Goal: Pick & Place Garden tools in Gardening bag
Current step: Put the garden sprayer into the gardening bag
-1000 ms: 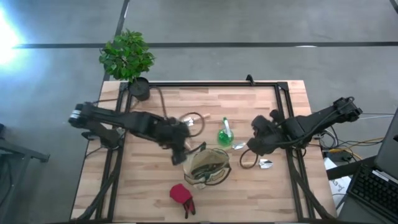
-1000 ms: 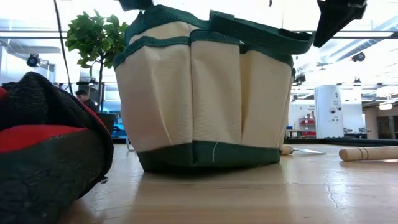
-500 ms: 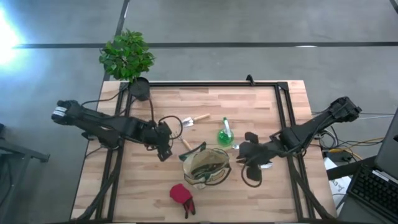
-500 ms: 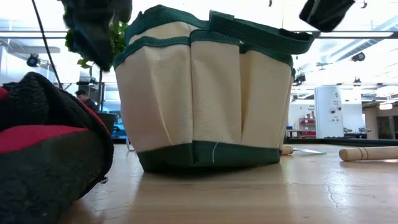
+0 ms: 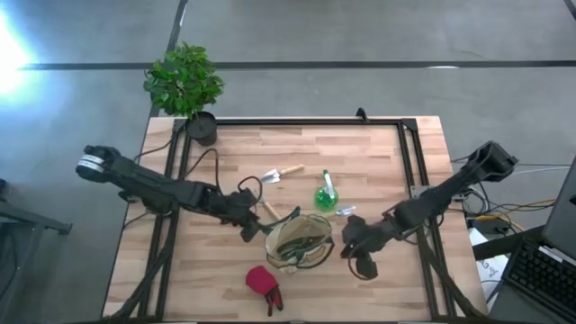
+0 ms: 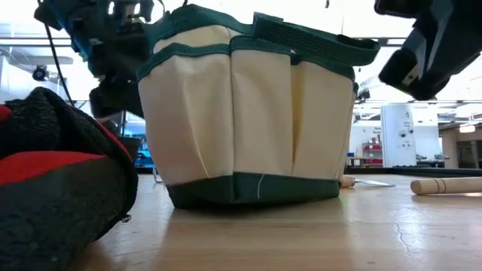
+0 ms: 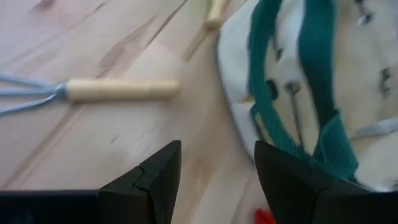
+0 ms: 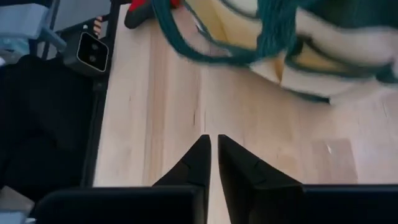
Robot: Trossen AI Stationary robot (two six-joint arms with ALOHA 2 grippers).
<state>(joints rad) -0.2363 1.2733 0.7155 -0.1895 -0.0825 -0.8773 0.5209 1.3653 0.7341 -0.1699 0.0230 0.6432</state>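
Observation:
The green handle (image 7: 316,59) hangs in a slack loop (image 7: 336,152) along the side of the gardening bag, so it will straighten and tighten when I pull on it.
The tan gardening bag (image 5: 301,241) with green trim stands upright on the table; it also shows in the low view (image 6: 248,113). My left gripper (image 7: 217,163) is open and empty, low beside the bag's left side (image 5: 248,225). My right gripper (image 8: 211,142) is shut and empty, just right of the bag (image 5: 351,241). A wooden-handled rake (image 7: 118,90) and another wooden-handled tool (image 5: 281,173) lie left of and behind the bag. The green spray bottle (image 5: 326,193) is behind the bag. The red glove (image 5: 263,282) lies in front of it.
The potted plant (image 5: 184,81) stands at the table's far left corner. A small metal tool (image 5: 346,211) lies right of the spray bottle. A wooden handle (image 6: 452,184) lies on the table to the bag's right. Bare wood shows along the far side of the table.
My left gripper has drawn back from the bag's rim toward the table's left edge, then come down and back close to the bag's left side. My right gripper has gone toward the near edge and down, ending beside the bag's right side. The tools have not moved.

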